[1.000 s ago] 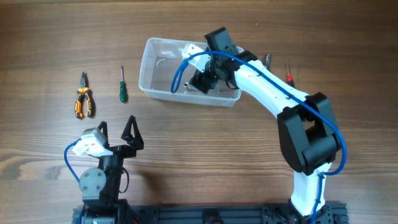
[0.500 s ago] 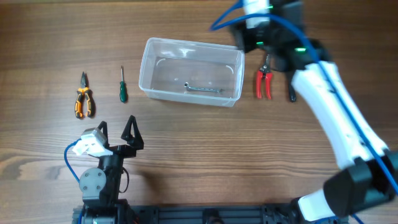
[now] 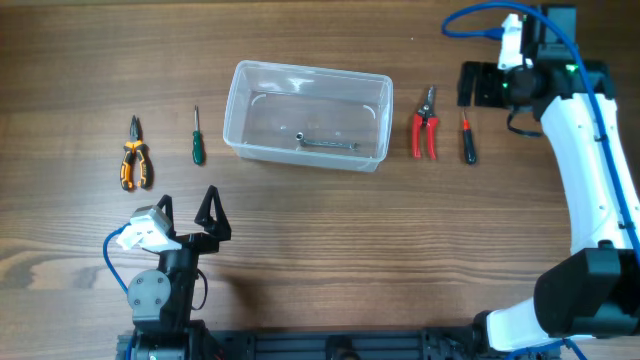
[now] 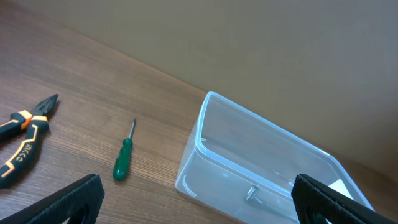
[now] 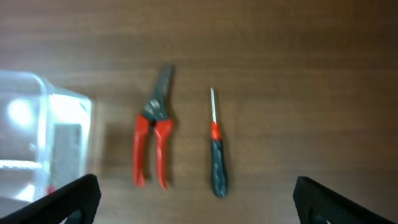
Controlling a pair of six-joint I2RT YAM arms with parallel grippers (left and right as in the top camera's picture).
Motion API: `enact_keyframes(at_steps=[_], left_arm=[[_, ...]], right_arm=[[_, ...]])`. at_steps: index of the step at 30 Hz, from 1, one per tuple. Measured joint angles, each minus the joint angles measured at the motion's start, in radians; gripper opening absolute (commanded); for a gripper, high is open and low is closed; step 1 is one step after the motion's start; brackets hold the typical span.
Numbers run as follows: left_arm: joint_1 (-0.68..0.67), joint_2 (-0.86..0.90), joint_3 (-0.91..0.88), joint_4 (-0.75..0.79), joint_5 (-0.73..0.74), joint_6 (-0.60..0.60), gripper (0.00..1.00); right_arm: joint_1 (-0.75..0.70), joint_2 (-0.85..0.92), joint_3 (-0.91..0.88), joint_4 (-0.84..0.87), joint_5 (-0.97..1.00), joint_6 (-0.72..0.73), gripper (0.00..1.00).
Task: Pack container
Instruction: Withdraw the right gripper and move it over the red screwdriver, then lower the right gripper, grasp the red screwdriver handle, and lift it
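My right gripper should go on going down and close around the screwdriver's handle (image 3: 470,149), because its open fingers are lined up across the dark-handled screwdriver (image 3: 467,138), which lies clear of the red-handled pliers.
The clear plastic container (image 3: 308,115) sits at the table's upper middle with a small metal wrench (image 3: 325,144) lying inside; it also shows in the left wrist view (image 4: 267,168) and at the left edge of the right wrist view (image 5: 43,146). Red-handled pliers (image 3: 424,128) and a dark-handled screwdriver (image 3: 466,138) lie right of it, also seen in the right wrist view: pliers (image 5: 153,134), screwdriver (image 5: 217,155). My right gripper (image 3: 480,85) is open and empty, high above these two tools. My left gripper (image 3: 190,210) is open and empty near the front left.
A green screwdriver (image 3: 197,140) and orange-handled pliers (image 3: 136,160) lie left of the container; they also show in the left wrist view, the screwdriver (image 4: 124,160) and pliers (image 4: 25,140). The left arm's base stands at the table's front edge.
My right gripper left the container, where the wrench now lies, and swung right to above the red pliers and dark screwdriver. The left arm has not moved.
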Motion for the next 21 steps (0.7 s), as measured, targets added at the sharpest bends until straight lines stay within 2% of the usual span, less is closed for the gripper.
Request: enact_keyframes(at_steps=[6,15,21], left_arm=[[0.0,0.0,0.0,0.0,0.0,0.0,1.0],[0.0,0.0,0.0,0.0,0.0,0.0,1.0],[0.0,0.0,0.0,0.0,0.0,0.0,1.0]], right_arm=[[-0.025,0.037,-0.042,-0.019,0.004,-0.077,0.99],[-0.027,0.318,-0.066,-0.04,0.006,-0.134,0.91],[-0.027,0.361,-0.074,-0.031,0.006,-0.139,0.88]])
